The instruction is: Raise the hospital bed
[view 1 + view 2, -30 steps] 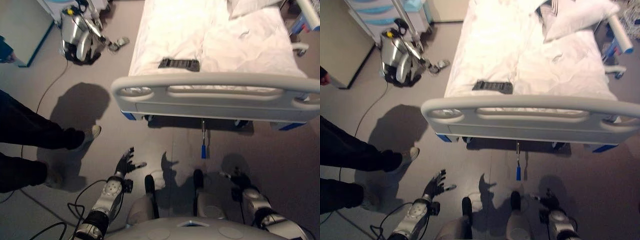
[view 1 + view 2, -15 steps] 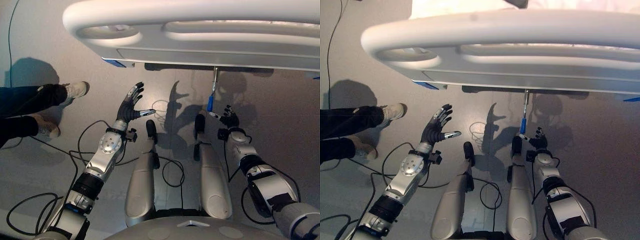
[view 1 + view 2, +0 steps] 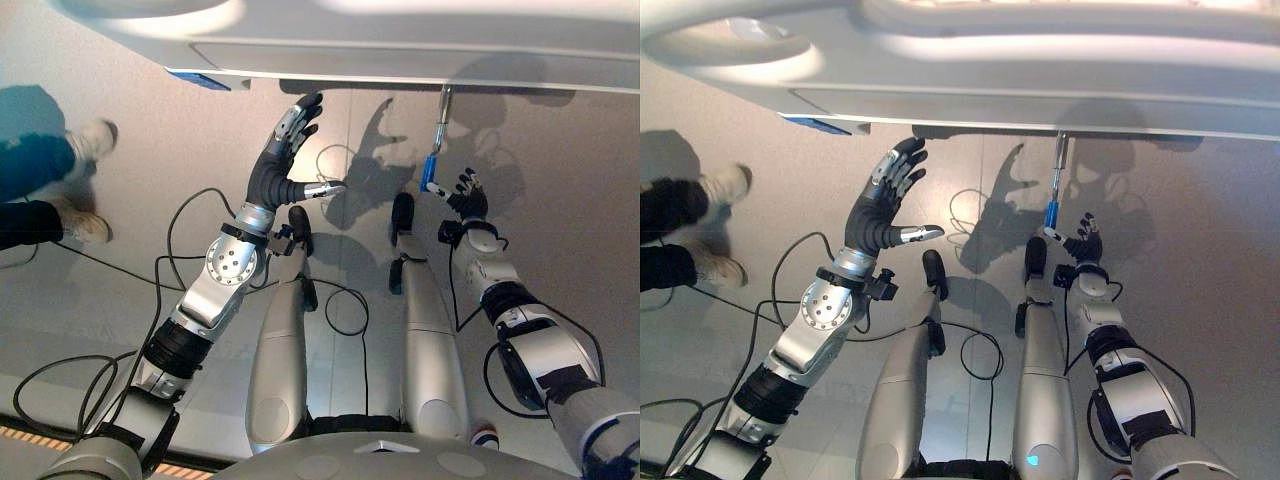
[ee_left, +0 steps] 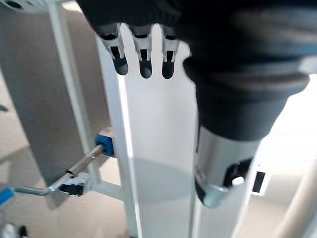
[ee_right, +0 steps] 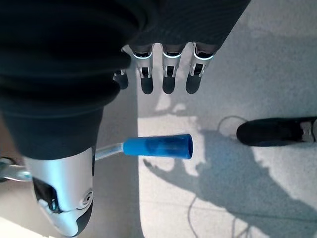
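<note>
The metal crank bends sideways (image 3: 437,151) before the blue handle (image 3: 429,173), so I expect the blue handle to go around in a circle when the robot turns the crank.
The hospital bed's grey-white footboard (image 3: 350,55) spans the top of the eye views. Below its middle a metal crank hangs down, ending in a blue handle (image 3: 431,171). My right hand (image 3: 470,204) is open right beside that handle. In the right wrist view the blue handle (image 5: 158,147) lies between the straight fingers (image 5: 166,82) and the thumb (image 5: 62,198), with nothing curled round it. My left hand (image 3: 272,180) is raised, open with spread fingers, just under the footboard's left part. The left wrist view shows the crank's rod (image 4: 74,173) beside the bed's white frame (image 4: 158,148).
A person's legs and light shoes (image 3: 92,138) stand on the grey floor at the left, close to my left arm. Both hands are in front of the footboard. Bare floor (image 3: 580,230) lies to the right of the crank.
The camera has dropped and tilted down, so the mattress has left the view. My left hand has risen toward the footboard. My right hand has come down beside the blue handle.
</note>
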You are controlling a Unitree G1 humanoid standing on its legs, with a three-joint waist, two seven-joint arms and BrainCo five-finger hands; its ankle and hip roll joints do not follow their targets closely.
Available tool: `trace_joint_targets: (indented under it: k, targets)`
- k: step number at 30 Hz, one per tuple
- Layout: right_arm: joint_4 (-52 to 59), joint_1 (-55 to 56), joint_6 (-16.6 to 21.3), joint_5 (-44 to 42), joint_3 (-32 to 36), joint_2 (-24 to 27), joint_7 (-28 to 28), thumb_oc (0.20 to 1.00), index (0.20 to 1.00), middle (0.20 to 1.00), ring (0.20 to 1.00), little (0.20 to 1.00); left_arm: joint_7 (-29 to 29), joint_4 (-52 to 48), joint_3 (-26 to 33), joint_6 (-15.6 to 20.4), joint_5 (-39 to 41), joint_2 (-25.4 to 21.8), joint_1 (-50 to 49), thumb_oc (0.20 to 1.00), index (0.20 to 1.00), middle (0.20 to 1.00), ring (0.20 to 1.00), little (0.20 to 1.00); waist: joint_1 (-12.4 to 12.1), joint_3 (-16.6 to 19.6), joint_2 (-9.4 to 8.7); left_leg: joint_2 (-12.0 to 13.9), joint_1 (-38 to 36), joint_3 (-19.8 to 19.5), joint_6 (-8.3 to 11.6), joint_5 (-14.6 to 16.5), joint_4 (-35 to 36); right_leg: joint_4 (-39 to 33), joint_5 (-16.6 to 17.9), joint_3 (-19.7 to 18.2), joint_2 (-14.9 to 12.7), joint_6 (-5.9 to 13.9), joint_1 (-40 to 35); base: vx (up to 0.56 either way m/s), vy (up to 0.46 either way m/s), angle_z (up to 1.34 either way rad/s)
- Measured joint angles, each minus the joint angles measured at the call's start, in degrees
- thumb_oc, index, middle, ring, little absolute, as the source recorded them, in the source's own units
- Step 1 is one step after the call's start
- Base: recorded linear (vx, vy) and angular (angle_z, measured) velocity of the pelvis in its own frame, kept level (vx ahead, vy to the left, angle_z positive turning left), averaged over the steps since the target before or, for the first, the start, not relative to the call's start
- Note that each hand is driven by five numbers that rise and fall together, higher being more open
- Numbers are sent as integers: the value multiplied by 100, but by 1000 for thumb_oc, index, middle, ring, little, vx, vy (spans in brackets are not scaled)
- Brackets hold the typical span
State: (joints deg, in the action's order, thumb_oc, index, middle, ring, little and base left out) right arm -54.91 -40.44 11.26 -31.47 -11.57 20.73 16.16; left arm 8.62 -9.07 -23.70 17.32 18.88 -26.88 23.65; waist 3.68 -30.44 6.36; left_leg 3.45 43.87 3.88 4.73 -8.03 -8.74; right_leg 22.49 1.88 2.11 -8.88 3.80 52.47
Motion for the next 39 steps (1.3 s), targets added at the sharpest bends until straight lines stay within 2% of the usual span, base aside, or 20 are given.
trace_joint_targets:
  k: [9, 16, 34, 39]
  targets:
    - [-41, -660, 3, -415, -78, 123, 21, 1000, 1000, 1000, 1000, 1000, 56, -108, 8, -1, 67, 5, -3, 1000, 1000, 1000, 1000, 1000, -25, 0, -1, 2, 215, 20, 31, -19, 1, -21, 22, -5, 1, -32, 205, 1, -2, -1]
    - [-836, -1346, -55, -523, -290, 295, -158, 1000, 1000, 1000, 1000, 1000, 110, -139, 4, -3, 151, 5, 53, 1000, 1000, 1000, 1000, 1000, -145, 0, -1, 3, 407, 0, 32, -20, 2, -27, 26, 10, 2, -37, 387, 0, 0, 0]
    - [-1372, -1667, -417, -387, -484, 220, -474, 1000, 1000, 1000, 1000, 1000, 118, -140, -34, -7, 271, -10, 263, 1000, 1000, 1000, 1000, 1000, -193, 2, 3, -29, 604, 10, 22, -25, -8, -22, 33, 2, -31, -32, 582, 3, 3, 0]
    - [-1393, -1662, -417, -351, -484, 224, -479, 1000, 1000, 1000, 1000, 1000, 118, -143, -42, -8, 270, -8, 266, 1000, 1000, 1000, 1000, 1000, -301, 2, 4, -28, 605, 12, 22, -26, -8, -19, 33, 3, -30, -32, 587, 0, 0, 0]
